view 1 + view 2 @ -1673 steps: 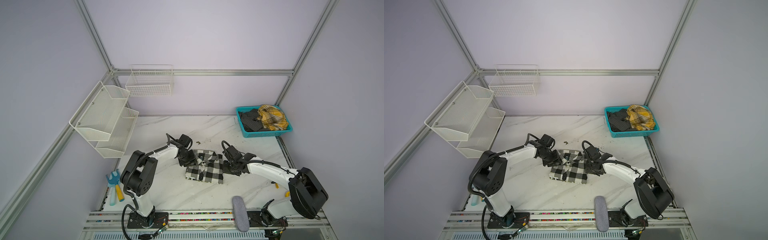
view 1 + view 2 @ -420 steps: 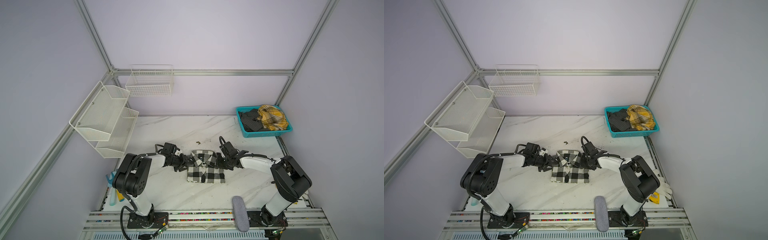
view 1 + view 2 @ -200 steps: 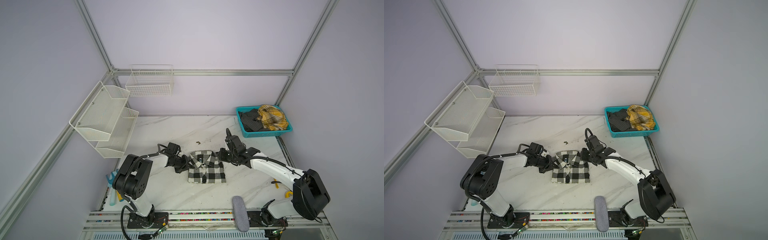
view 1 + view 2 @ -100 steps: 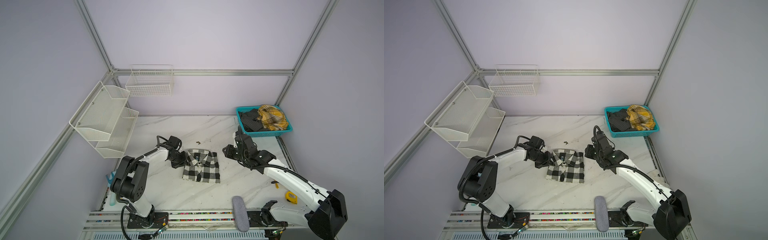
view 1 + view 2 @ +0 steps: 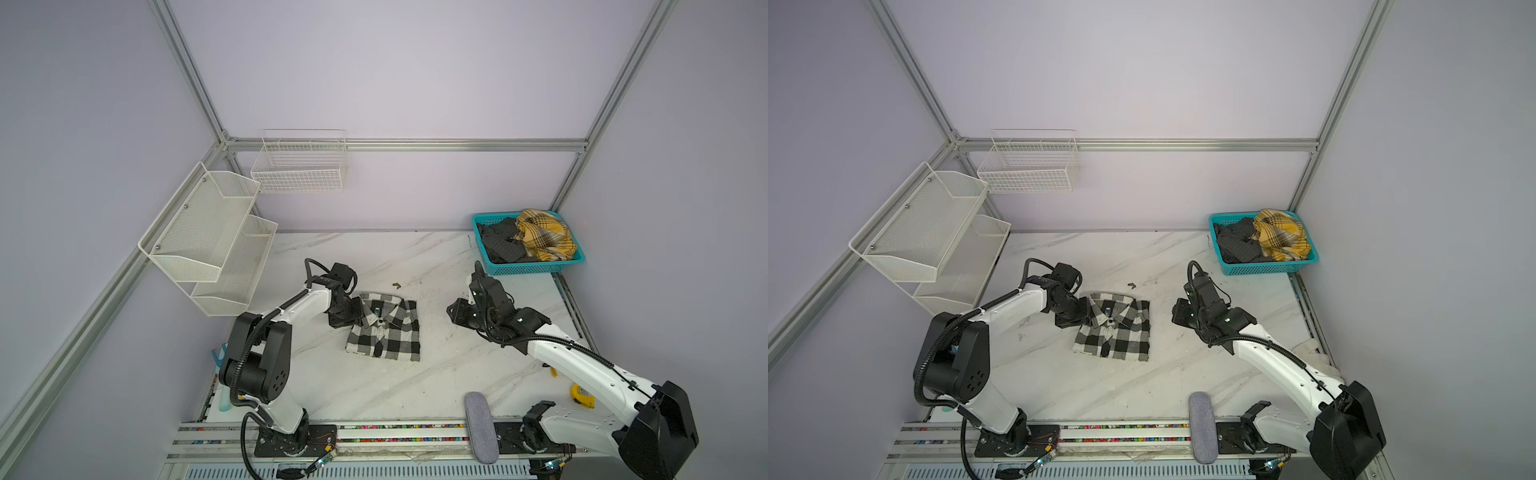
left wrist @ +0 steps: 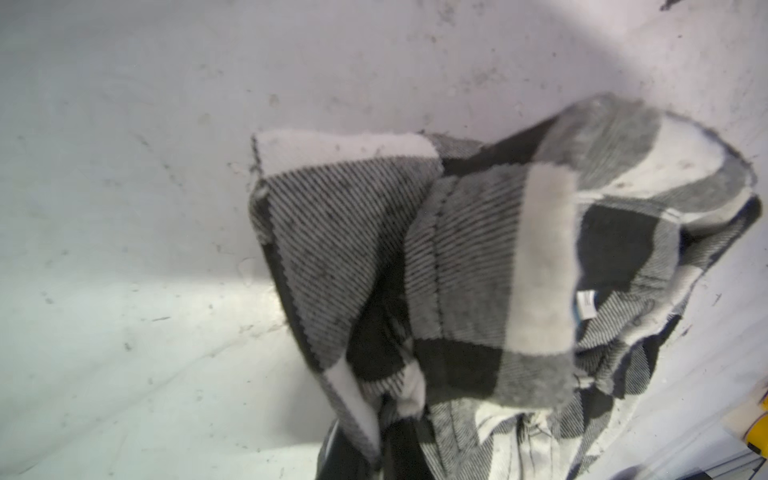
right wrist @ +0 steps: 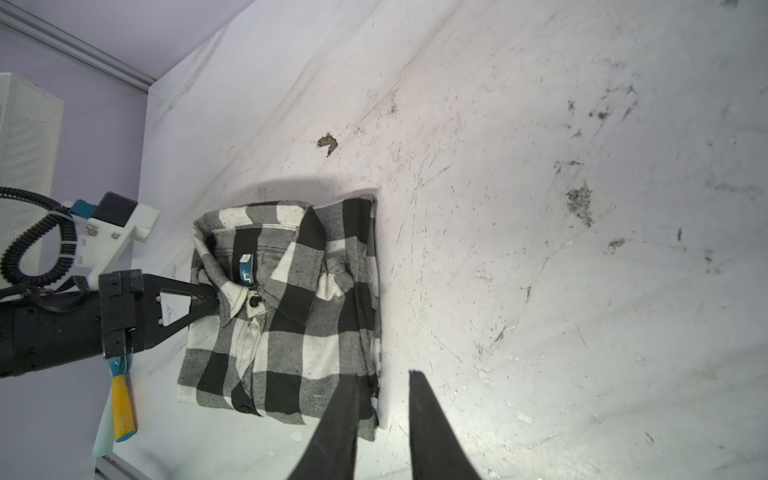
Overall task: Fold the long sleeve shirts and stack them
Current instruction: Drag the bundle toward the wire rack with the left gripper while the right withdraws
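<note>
I see the back corner [image 5: 305, 246] by the shelves open and the checked shirt folded flat [image 5: 390, 329]. My left gripper should keep dragging it there, releasing near the back wall.
The black-and-white checked long sleeve shirt [image 5: 384, 332] [image 5: 1115, 328] lies folded into a rectangle on the white marbled table, collar toward the back. My left gripper [image 5: 358, 312] [image 5: 1086, 313] is shut on the shirt's collar edge at its left side; the right wrist view shows its fingertips [image 7: 210, 297] pinching the cloth. In the left wrist view the gathered shirt [image 6: 478, 257] fills the centre and right of the frame, with bare table to the left. My right gripper [image 5: 453, 311] [image 7: 384, 376] hovers to the right of the shirt, open, with nothing between its fingers. A yellow plaid shirt [image 5: 544, 235] and a dark grey one [image 5: 500, 245] lie crumpled in the basket.
A teal basket [image 5: 536, 268] stands at the back right corner. White mesh shelves [image 5: 208, 237] hang on the left wall and a wire basket [image 5: 299, 166] on the back wall. A grey pad [image 5: 480, 428] and a yellow tape measure [image 5: 582, 395] lie near the front.
My right gripper has drawn back to the right, off the shirt's edge. The left gripper has dragged the folded shirt a little to the left.
</note>
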Tool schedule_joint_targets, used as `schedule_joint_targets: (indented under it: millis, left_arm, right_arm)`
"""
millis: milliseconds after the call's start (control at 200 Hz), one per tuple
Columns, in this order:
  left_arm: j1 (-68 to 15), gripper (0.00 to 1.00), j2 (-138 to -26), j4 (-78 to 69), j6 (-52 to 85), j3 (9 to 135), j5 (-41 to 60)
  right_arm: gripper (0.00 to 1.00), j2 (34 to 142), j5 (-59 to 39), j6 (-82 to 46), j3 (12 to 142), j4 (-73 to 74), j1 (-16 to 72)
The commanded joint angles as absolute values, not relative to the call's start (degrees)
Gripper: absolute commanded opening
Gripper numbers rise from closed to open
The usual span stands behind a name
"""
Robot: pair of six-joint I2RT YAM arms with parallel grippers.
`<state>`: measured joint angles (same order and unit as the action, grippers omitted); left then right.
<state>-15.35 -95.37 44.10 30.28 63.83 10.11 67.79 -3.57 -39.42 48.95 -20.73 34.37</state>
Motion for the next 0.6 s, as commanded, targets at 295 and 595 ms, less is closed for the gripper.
schedule_joint_targets:
  millis: [295,595]
  left_arm:
    - [-6.6,0.0,-99.6,49.8,22.9,78.7,-2.2]
    - [-0.2,0.0,-109.0,51.8,19.6,95.3,-8.2]
  right_arm:
    - [0.25,68.7,-6.0,-41.5,45.2,-13.3,33.9]
    - [0.25,71.6,-7.9,-40.1,45.0,-10.6,34.0]
